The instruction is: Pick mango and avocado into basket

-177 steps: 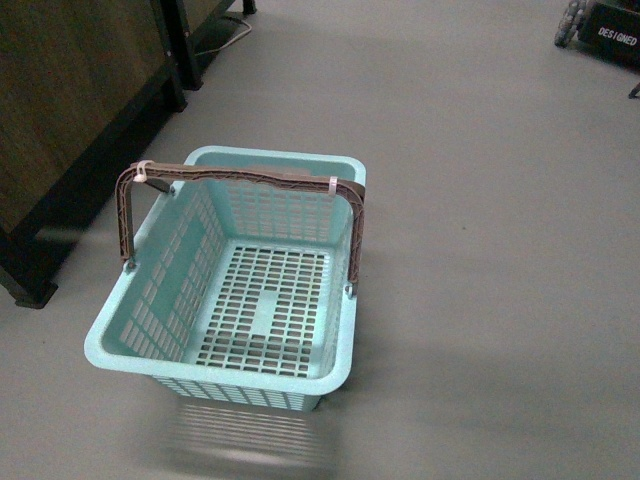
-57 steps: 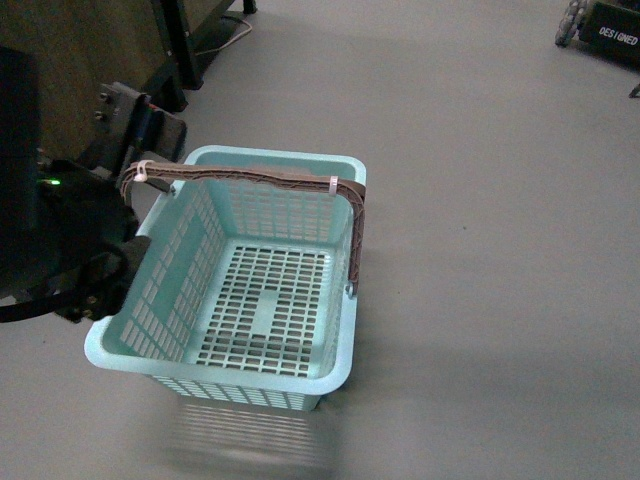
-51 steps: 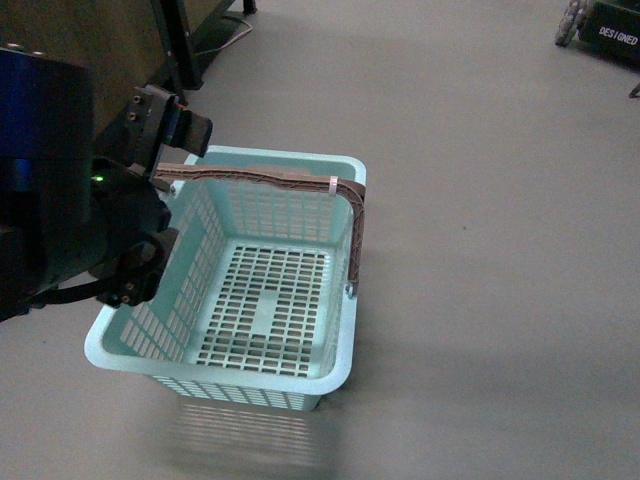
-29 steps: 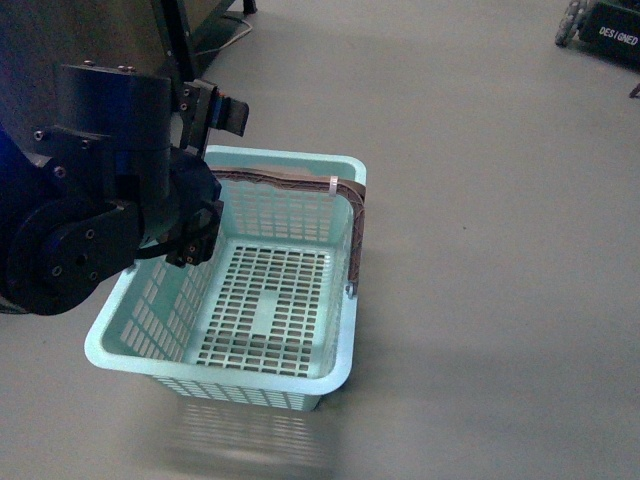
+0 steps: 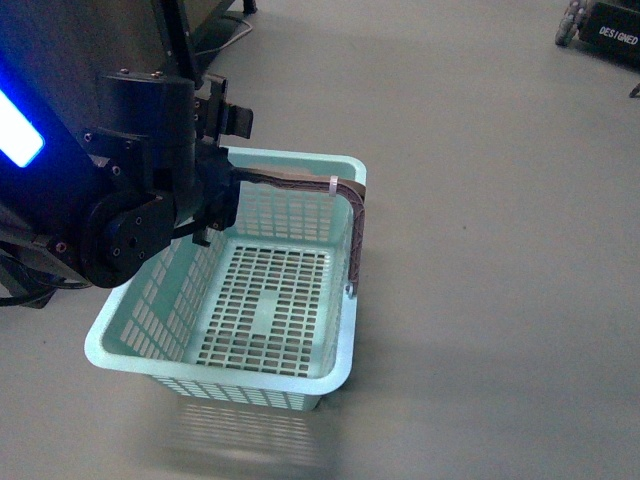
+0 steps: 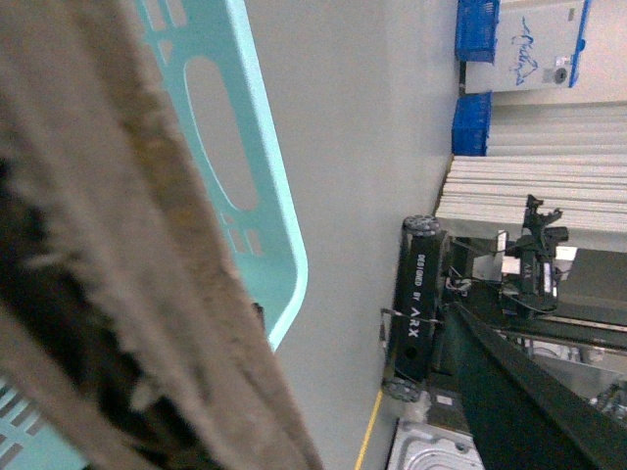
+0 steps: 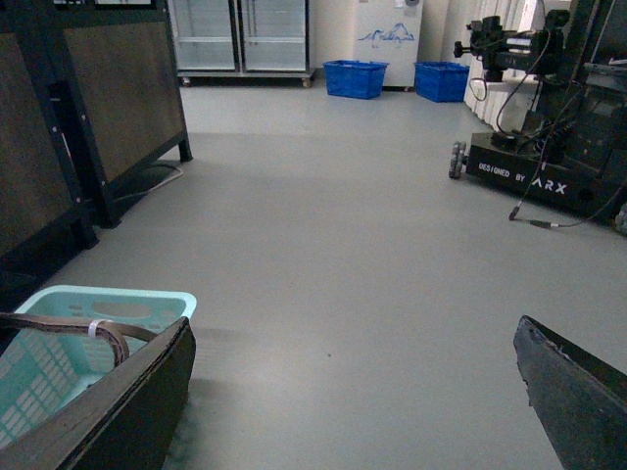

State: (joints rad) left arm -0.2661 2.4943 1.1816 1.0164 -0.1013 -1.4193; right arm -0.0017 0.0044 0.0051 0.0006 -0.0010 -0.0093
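My gripper will have the basket hanging under the handle with its opening facing up when I lift, because the brown handle's arm is pinned partway (image 5: 350, 289) along the basket's rim (image 5: 265, 305).
The light teal basket (image 5: 340, 300) stands empty on the grey floor, its brown handle (image 5: 300, 182) upright across the far end. My left gripper (image 5: 228, 118) hangs open over the basket's far left corner, just above the handle's left end. In the left wrist view the handle (image 6: 167, 264) fills the near field, blurred, beside the basket's rim (image 6: 269, 196), with one dark finger (image 6: 524, 397) off to its side. My right gripper (image 7: 353, 392) is open over bare floor beside the basket's corner (image 7: 147, 304), holding nothing. The mango and the avocado are out of view.
Dark wooden cabinets on black legs (image 7: 118, 98) line the left side. A black wheeled ARX robot base (image 7: 544, 176) stands at the far right, with blue crates (image 7: 358, 78) and glass-door fridges (image 7: 240, 34) along the back wall. Open grey floor (image 5: 500, 250) lies right of the basket.
My left arm has come in from the left and risen over the basket's left rim toward the handle. The basket has stayed in place.
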